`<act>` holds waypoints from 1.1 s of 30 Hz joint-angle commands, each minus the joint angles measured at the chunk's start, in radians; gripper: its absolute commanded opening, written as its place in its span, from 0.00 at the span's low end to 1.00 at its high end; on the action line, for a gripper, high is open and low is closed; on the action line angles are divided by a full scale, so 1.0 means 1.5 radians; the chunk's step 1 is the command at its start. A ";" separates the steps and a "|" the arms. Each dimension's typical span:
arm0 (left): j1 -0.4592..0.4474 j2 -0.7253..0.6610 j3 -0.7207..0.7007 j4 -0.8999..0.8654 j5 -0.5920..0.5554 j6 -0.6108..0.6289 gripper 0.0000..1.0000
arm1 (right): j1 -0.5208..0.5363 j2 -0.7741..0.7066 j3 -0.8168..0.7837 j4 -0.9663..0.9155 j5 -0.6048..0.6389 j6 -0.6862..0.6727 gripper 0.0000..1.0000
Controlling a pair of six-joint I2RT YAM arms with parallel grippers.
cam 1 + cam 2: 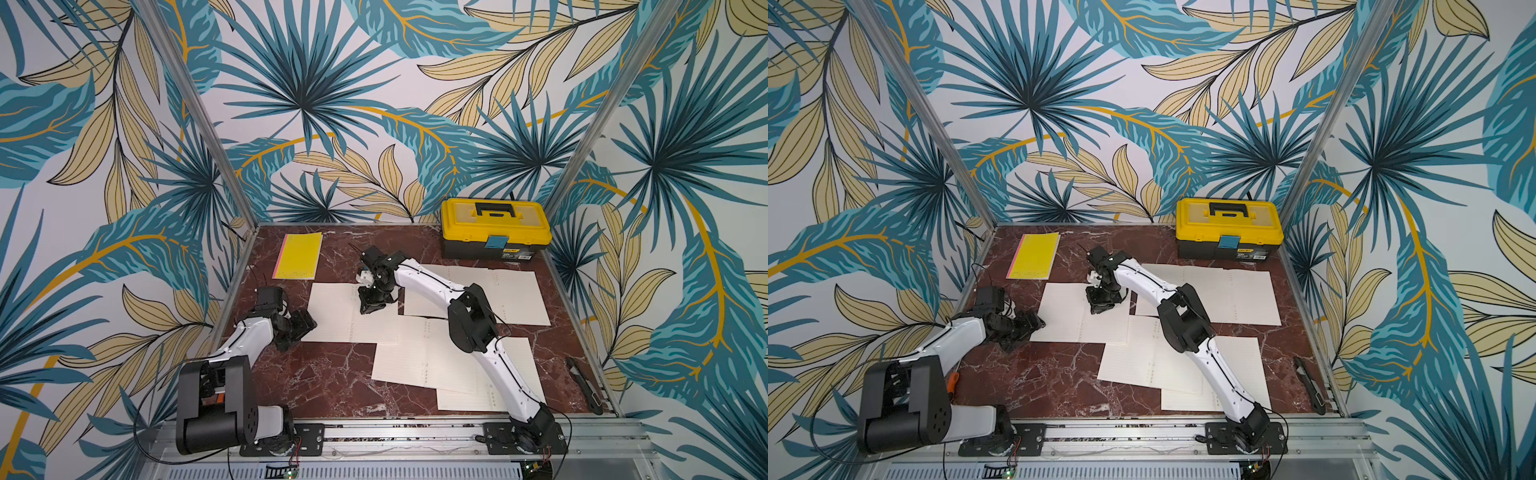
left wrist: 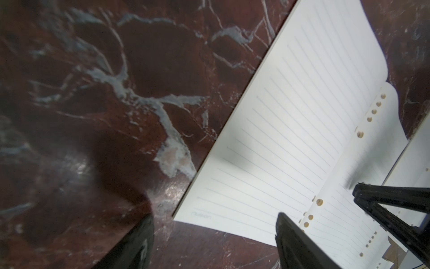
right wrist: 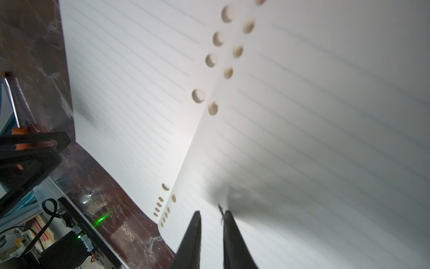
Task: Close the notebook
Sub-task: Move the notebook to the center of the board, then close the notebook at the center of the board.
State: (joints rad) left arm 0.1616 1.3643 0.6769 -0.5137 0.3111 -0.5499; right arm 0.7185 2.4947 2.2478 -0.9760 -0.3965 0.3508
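The robot's right gripper sits wide of the notebook's spine (image 3: pixel 192 139), so it should press closer to the spine and hold the notebook while the left gripper lifts the notebook's outer edge (image 1: pixel 310 293).
An open notebook (image 1: pixel 332 309) (image 1: pixel 1063 316) with lined, hole-punched pages lies flat on the left middle of the marble table. My left gripper (image 1: pixel 301 328) (image 1: pixel 1029 328) hangs open at its near left corner; in the left wrist view the gripper (image 2: pixel 215 216) straddles that corner of the page (image 2: pixel 290 139) with nothing between its fingers. My right gripper (image 1: pixel 371 305) (image 1: pixel 1100 306) points down at the right page beside the spine. In the right wrist view the gripper (image 3: pixel 211 213) shows only a narrow slit over the lined paper (image 3: pixel 302 116), and nothing is held.
Four more open notebooks (image 1: pixel 498 295) (image 1: pixel 424 357) lie to the right, under my right arm. A closed yellow notebook (image 1: pixel 297 254) sits back left, and a yellow toolbox (image 1: pixel 494 228) back right. A utility knife (image 1: pixel 584 384) lies by the right rail, and an orange-handled screwdriver (image 1: pixel 953 380) by the left arm.
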 commanded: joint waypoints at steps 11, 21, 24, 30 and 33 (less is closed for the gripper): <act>0.006 0.040 0.059 0.001 -0.017 0.014 0.83 | 0.012 -0.039 -0.020 0.030 -0.028 0.026 0.20; 0.006 0.079 0.103 0.012 -0.027 0.015 0.83 | 0.034 -0.013 -0.020 0.049 -0.048 0.041 0.20; 0.006 0.096 0.115 0.019 -0.025 0.019 0.84 | 0.040 -0.004 -0.022 0.057 -0.051 0.048 0.19; 0.006 0.131 0.131 0.042 -0.011 0.033 0.84 | 0.042 0.019 -0.019 0.078 -0.042 0.067 0.19; 0.007 0.146 0.141 0.051 -0.010 0.041 0.84 | 0.042 0.032 -0.019 0.072 -0.012 0.078 0.15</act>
State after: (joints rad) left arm 0.1616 1.5719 0.8551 -0.4759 0.2886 -0.5167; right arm 0.7807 2.5053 2.2108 -0.8734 -0.4515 0.4412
